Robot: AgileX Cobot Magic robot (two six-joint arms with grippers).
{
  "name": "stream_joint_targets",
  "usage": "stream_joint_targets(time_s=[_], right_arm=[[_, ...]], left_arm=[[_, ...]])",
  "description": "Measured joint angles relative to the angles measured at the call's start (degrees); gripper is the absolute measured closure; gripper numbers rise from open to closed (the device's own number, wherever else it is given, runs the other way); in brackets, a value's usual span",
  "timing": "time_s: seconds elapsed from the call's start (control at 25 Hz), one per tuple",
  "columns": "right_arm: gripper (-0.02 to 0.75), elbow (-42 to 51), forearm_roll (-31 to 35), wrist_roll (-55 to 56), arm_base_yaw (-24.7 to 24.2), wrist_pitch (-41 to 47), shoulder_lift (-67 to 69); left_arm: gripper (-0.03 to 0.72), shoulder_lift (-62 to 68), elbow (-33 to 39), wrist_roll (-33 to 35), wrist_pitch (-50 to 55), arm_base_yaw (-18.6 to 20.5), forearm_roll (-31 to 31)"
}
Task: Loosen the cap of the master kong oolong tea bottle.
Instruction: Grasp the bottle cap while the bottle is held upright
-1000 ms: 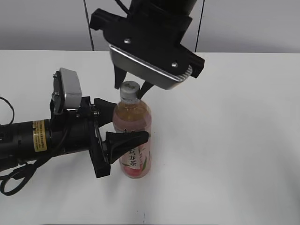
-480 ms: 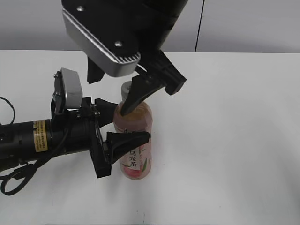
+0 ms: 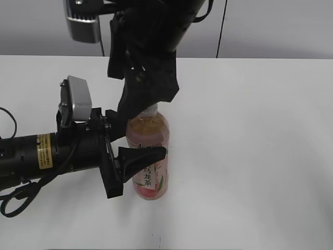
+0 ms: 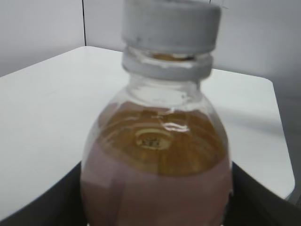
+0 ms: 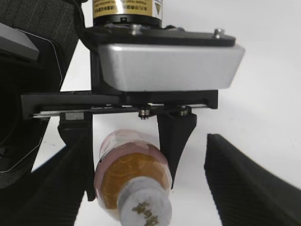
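Next, I lift clear and turn the wrist before I grip the white cap (image 5: pixel 145 205), because the cap is on the bottle's neck (image 4: pixel 165 89) under my right gripper, which is crosswise.
The master kong oolong tea bottle (image 3: pixel 150 156) stands upright on the white table (image 3: pixel 250 156), its pink label facing the front. My left gripper (image 3: pixel 144 134) comes in from the left and is shut on the bottle's body (image 4: pixel 155 160); its dark fingers (image 4: pixel 256 200) press both sides. The white cap (image 5: pixel 143 205) sits on the neck (image 4: pixel 171 23). In the exterior view the right arm almost hides it. My right gripper (image 5: pixel 148 190) hangs over the cap, open, with its ribbed fingers (image 5: pixel 249 183) standing off on either side without touching it.
The left arm's black body (image 3: pixel 36 156) and its silver camera housing (image 3: pixel 78 99) lie along the table at the left. A grey wall (image 3: pixel 270 26) rises behind the table's far edge. Bare white tabletop lies to the right of the bottle.
The right gripper has let go of the cap and spread its jaws while its wrist turned round above the bottle. The left gripper and bottle have not moved.
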Motion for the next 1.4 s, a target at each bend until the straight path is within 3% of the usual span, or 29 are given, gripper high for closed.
stream_joint_targets(time_s=[0.2,0.48,1.04,1.2,1.4], right_arm=[[0.160,0.00,-3.61,8.04,0.00,1.22,-2.14],[0.160,-0.05,-2.90,21.16,0.00,2.21,-3.37],[0.191,-0.05,-2.70,33.66,0.00,3.19,-3.58],[0.201,-0.67,-3.95,46.15,0.00,3.25,-3.58],[0.203,-1.76,-10.29,66.10,0.00,3.29,-3.66]], left_arm=[[0.228,0.00,0.00,0.00,0.00,0.00,0.14],[0.228,0.00,0.00,0.00,0.00,0.00,0.20],[0.228,0.00,0.00,0.00,0.00,0.00,0.29],[0.228,0.00,0.00,0.00,0.00,0.00,0.33],[0.228,0.00,0.00,0.00,0.00,0.00,0.33]])
